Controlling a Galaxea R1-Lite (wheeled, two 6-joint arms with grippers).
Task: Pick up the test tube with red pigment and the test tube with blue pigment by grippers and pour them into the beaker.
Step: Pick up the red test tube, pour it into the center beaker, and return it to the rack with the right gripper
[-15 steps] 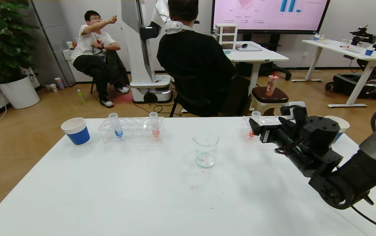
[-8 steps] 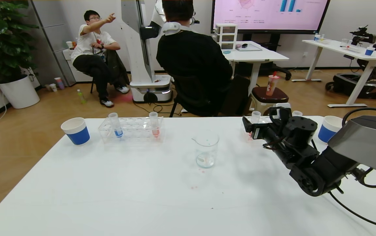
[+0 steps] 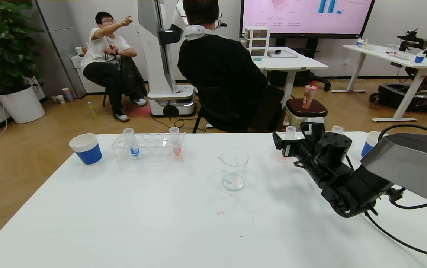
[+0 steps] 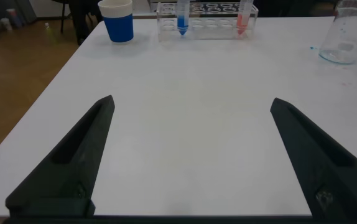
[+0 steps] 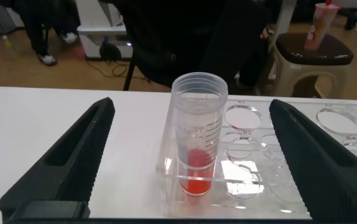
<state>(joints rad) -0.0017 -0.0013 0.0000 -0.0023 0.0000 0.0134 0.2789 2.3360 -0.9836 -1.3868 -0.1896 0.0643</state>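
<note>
I expect the red pigment (image 5: 197,173) to make only a shallow layer in the beaker when I pour, because it fills just the bottom of the open test tube (image 5: 198,130).
The test tube with red pigment (image 5: 198,149) stands upright in the corner hole of a clear rack (image 5: 278,155) at the table's far right; its rim shows in the head view (image 3: 290,131). My right gripper (image 5: 191,106) is open, one finger on each side of this tube, not touching it; it also shows in the head view (image 3: 287,142). The test tube with blue pigment (image 3: 132,143) stands in the left rack (image 3: 148,150), also in the left wrist view (image 4: 182,17). The beaker (image 3: 234,169) stands mid-table. My left gripper (image 4: 192,101) is open and empty above bare table.
A paler pinkish-red tube (image 3: 175,143) stands in the left rack. Blue-and-white paper cups stand at the far left (image 3: 86,149) and far right (image 3: 369,143). Small pink drops lie on the table near the beaker. A seated person's chair is just beyond the far edge.
My right arm has moved forward and left toward the right rack, bringing its open fingers to either side of the red tube. The tubes and beaker have not moved.
</note>
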